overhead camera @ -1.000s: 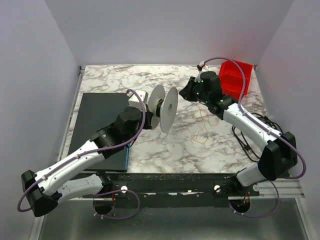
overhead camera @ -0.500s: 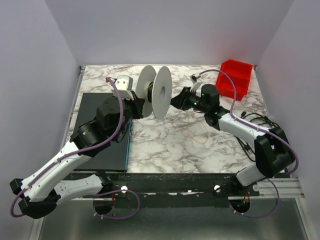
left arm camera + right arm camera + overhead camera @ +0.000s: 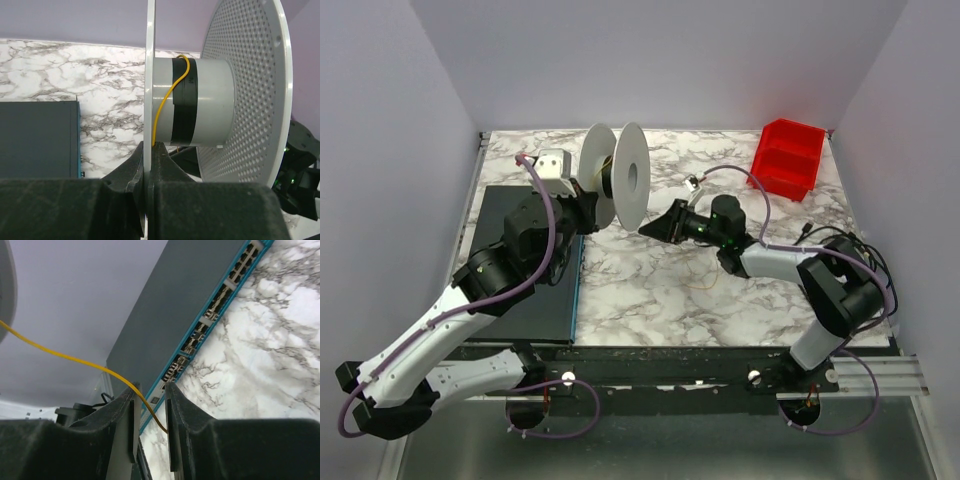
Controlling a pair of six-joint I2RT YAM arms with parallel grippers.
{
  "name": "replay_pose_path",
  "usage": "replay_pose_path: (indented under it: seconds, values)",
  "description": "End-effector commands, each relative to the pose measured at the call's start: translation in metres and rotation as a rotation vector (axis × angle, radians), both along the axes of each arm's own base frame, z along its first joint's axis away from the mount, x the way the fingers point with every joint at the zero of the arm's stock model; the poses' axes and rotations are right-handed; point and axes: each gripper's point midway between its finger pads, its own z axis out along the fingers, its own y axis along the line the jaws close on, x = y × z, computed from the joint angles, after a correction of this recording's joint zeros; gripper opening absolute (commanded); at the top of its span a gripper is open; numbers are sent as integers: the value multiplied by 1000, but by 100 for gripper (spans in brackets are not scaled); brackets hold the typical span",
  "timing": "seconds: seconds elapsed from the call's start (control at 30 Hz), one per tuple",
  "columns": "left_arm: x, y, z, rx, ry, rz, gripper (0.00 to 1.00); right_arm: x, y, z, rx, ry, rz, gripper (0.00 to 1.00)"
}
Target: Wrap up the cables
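Note:
My gripper is going to carry the cable (image 3: 72, 358) round the spool. The yellow-orange cable's loose end will drag along then, because it lies slack on the marble (image 3: 704, 286).
My left gripper (image 3: 590, 205) is shut on the thin white near flange (image 3: 149, 75) of a spool (image 3: 617, 178) and holds it up above the table's back left. The spool has two white discs and a grey hub (image 3: 200, 100) with a black band. A thin yellow-orange cable (image 3: 167, 97) runs over the hub and down to the left jaws (image 3: 148, 150). My right gripper (image 3: 655, 228) points left at the spool, low over the table. Its jaws stand narrowly apart, and the cable (image 3: 75, 359) runs loosely through the gap (image 3: 151, 390). Loose cable (image 3: 705, 283) trails faintly on the marble.
A dark grey network switch (image 3: 520, 265) with a teal port edge lies at the left, also in the right wrist view (image 3: 190, 305). A red bin (image 3: 788, 158) stands at the back right. Black cords (image 3: 865, 255) lie along the right edge.
My left arm has raised the spool and carried it back and to the left. My right gripper has swung left and lower, following the spool, with the cable drawn along.

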Motion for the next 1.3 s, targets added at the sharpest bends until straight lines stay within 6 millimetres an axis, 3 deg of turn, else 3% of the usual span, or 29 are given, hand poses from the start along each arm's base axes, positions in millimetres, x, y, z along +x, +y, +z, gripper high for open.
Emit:
replay_pose_path:
  seconds: [0.0,0.37,0.57,0.73,0.87,0.97,1.03,1.13,1.27]
  values:
    - [7,16,39,-103,-66,111,0,-19,19,8,99,-8,88,32]
    - [27,31,38,-23,-34,255,0,-57,38,-11,136,62,195,32]
    - [46,32,28,5,4,276,0,-86,33,-24,120,90,242,32]
    - [62,33,14,29,41,300,0,-97,24,-27,109,100,234,31]
    - [73,34,5,56,73,320,0,-100,19,-30,64,106,215,18]
    - [85,35,-7,95,114,351,0,-101,20,-42,-75,93,176,4]
    - [94,35,-16,118,131,370,0,-100,18,-52,-221,68,129,1]
    - [109,37,-31,165,157,403,0,-92,10,-39,-351,-6,45,1]
    - [130,31,-48,227,177,395,0,-81,-13,9,-417,-117,-58,1]
